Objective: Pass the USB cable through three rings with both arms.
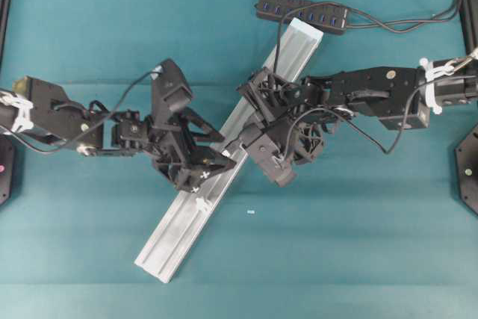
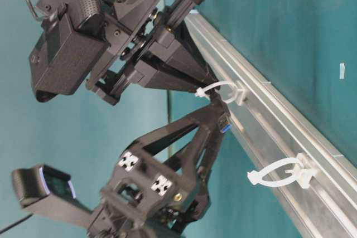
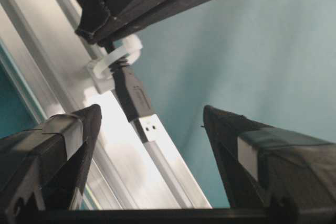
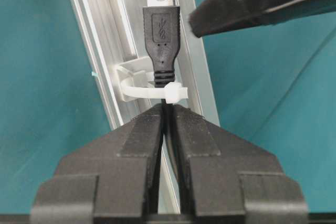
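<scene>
My gripper will keep the USB cable sliding through the white ring when it pulls the USB cable's plug [image 3: 137,103], because the USB cable bows loosely [image 1: 364,14] past the black hub.
The USB cable [image 1: 278,42] runs from the black hub [image 1: 302,11] down to my right gripper [image 4: 168,107], which is shut on the thin cord just behind a white ring [image 4: 137,92] on the silver rail [image 4: 100,51]. The plug [image 4: 161,30] has passed through this ring and sticks out beyond it, its metal tip free. My left gripper [image 3: 152,109] stands open around that tip, one finger on each side, touching nothing. In the table-level view a second ring [image 2: 284,174] stands empty farther along the rail, also visible from overhead [image 1: 202,203].
The rail [image 1: 187,218] lies diagonally across the teal table. The hub's one black cord, the same USB cable, loops at the upper right. A small white scrap [image 1: 251,212] lies right of the rail's lower half. Both arms crowd the rail's middle.
</scene>
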`<state>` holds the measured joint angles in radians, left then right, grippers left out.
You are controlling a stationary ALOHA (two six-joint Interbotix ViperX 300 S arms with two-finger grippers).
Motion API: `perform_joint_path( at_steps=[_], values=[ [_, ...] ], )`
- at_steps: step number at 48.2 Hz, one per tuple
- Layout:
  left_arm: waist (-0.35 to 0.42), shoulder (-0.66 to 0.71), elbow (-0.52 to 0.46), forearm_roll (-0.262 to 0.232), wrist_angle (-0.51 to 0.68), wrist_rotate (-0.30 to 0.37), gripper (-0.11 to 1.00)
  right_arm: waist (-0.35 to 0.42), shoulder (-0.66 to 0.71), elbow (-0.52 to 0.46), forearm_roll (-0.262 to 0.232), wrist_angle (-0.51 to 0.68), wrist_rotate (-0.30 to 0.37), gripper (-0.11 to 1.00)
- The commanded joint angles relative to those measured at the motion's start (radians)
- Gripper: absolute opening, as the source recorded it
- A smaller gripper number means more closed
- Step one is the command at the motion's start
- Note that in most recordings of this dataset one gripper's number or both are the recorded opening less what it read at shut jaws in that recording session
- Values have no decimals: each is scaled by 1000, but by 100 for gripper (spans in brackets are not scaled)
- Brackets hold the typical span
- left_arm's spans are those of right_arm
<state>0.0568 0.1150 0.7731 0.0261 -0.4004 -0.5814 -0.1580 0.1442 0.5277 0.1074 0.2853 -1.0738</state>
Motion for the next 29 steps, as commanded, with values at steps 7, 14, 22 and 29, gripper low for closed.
perform_joint_path(
  at_steps=[7,14,22,29],
  values=[
    [2,11,-37,3,-8,0,86,-3,-2,-11,5,-8,25,9],
    [5,25,-38,3,-8,0,86,-3,-2,-11,5,-6,25,9],
    [3,25,-40,2,-9,0,85,-3,-3,-8,5,-8,25,9],
    [5,28,-49,3,-15,0,79,-3,-3,-8,3,-6,25,9]
  ],
)
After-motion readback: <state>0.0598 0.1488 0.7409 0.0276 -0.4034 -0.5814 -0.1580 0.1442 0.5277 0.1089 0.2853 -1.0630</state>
